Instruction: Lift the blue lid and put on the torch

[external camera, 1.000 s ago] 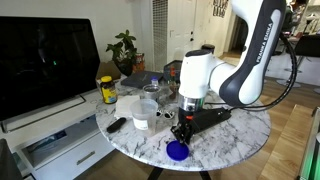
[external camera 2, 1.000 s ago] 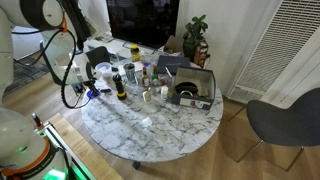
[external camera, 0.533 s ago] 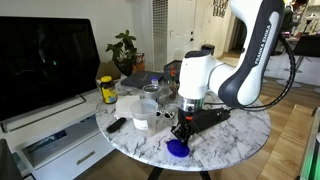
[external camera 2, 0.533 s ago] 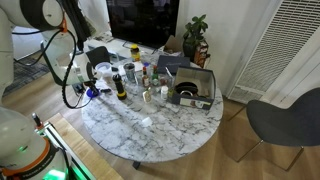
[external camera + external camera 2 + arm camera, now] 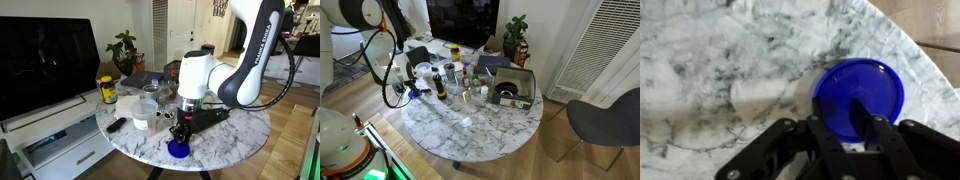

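The blue lid's flat side (image 5: 845, 98) is under both of my gripper's fingers, so I should open them, move over to the lid's rim (image 5: 816, 96) and pinch it there before I lift.
The blue lid (image 5: 858, 88) lies flat on the marble table near its front edge and also shows in an exterior view (image 5: 178, 150). My gripper (image 5: 850, 128) hangs straight over the lid's near edge, fingers pointing down. The jaws stand a narrow gap apart with blue showing between them, holding nothing. In an exterior view the gripper (image 5: 181, 131) is just above the lid. The torch (image 5: 439, 84), a slim dark cylinder with yellow banding, stands upright among the jars, a short way from the gripper (image 5: 410, 90).
A yellow-lidded jar (image 5: 107, 90), a clear plastic cup (image 5: 142, 113) and a black remote (image 5: 116, 125) stand on the round marble table (image 5: 235, 140). A black box (image 5: 513, 88) and small bottles crowd the far side. The table edge runs close to the lid.
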